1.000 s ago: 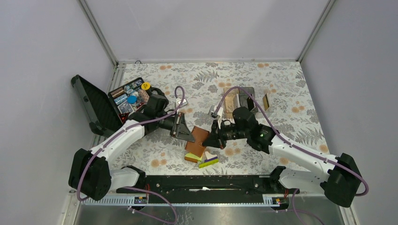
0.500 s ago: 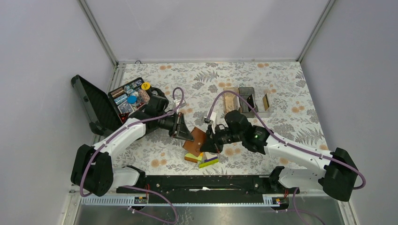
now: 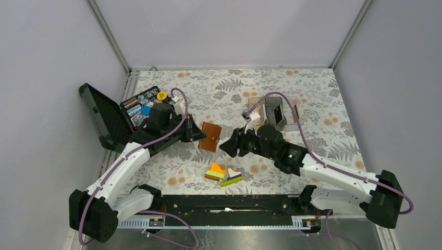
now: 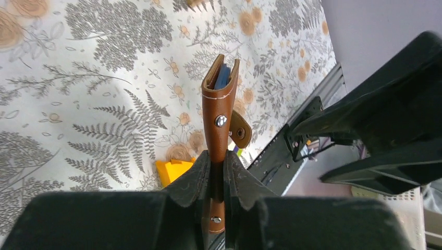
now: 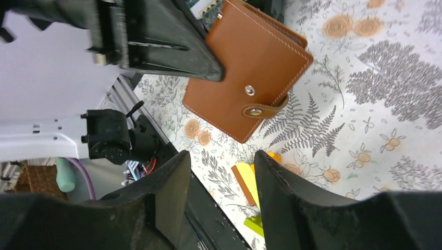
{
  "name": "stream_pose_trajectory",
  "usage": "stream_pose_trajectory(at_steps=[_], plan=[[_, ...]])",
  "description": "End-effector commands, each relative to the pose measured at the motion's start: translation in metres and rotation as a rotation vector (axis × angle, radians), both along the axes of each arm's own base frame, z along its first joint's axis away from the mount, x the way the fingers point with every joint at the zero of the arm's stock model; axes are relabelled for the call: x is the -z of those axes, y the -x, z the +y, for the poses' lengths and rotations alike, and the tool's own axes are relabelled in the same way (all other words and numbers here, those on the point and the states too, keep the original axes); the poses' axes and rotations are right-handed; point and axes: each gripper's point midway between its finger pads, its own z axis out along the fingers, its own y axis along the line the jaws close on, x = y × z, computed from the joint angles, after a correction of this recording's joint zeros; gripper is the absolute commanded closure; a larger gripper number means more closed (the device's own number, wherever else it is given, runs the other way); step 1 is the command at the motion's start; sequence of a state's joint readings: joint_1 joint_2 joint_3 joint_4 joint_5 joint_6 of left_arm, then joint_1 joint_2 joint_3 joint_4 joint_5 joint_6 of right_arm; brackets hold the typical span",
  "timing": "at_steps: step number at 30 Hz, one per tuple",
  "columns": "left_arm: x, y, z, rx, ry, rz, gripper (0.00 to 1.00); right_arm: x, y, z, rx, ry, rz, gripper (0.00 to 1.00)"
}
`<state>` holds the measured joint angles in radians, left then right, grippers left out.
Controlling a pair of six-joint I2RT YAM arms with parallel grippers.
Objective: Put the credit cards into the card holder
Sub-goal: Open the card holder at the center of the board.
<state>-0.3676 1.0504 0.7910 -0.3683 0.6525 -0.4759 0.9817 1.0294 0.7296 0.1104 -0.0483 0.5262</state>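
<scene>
My right gripper should take hold of the loose snap tab and free my left gripper, because my left gripper is pinching both covers of the card holder together.
The card holder, a brown leather folder, is folded shut and held up above the table, its snap tab hanging loose. My left gripper is shut on one edge of it. In the left wrist view the card holder stands edge-on between the jaws of the left gripper, and the bluish edges of its plastic sleeves show inside its top. My right gripper is open and empty, just right of the holder. In the right wrist view the card holder hangs beyond the spread jaws of the right gripper.
Orange, green and purple blocks lie near the front edge, below the holder. An open black tool case with small items sits at the left. Clear and brown compartment boxes stand behind the right arm.
The right gripper has opened, let go of the card holder and drawn back. The left gripper has carried the holder back and left, now folded shut.
</scene>
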Motion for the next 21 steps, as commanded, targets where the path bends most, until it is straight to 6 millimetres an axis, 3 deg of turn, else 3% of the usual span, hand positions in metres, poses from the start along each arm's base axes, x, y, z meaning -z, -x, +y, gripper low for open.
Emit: stream_pose_trajectory(at_steps=[1,5,14,17,21], plan=[[-0.006,-0.017,0.006,-0.073,-0.02,-0.093,1.0,-0.006,-0.013,0.023,0.06,-0.116,0.084,0.49],[-0.003,-0.018,0.008,-0.079,-0.032,-0.081,1.0,-0.011,-0.01,0.05,-0.009,-0.147,0.113,0.61],[-0.001,-0.016,0.005,-0.062,-0.024,-0.064,1.0,0.004,-0.014,0.086,-0.067,-0.162,0.168,0.62],[-0.003,-0.016,0.006,-0.067,-0.026,-0.074,1.0,0.02,-0.027,0.083,0.005,-0.122,0.177,0.63],[-0.008,-0.016,0.009,-0.083,-0.03,-0.105,1.0,0.039,-0.047,0.061,0.111,-0.075,0.183,0.6]])
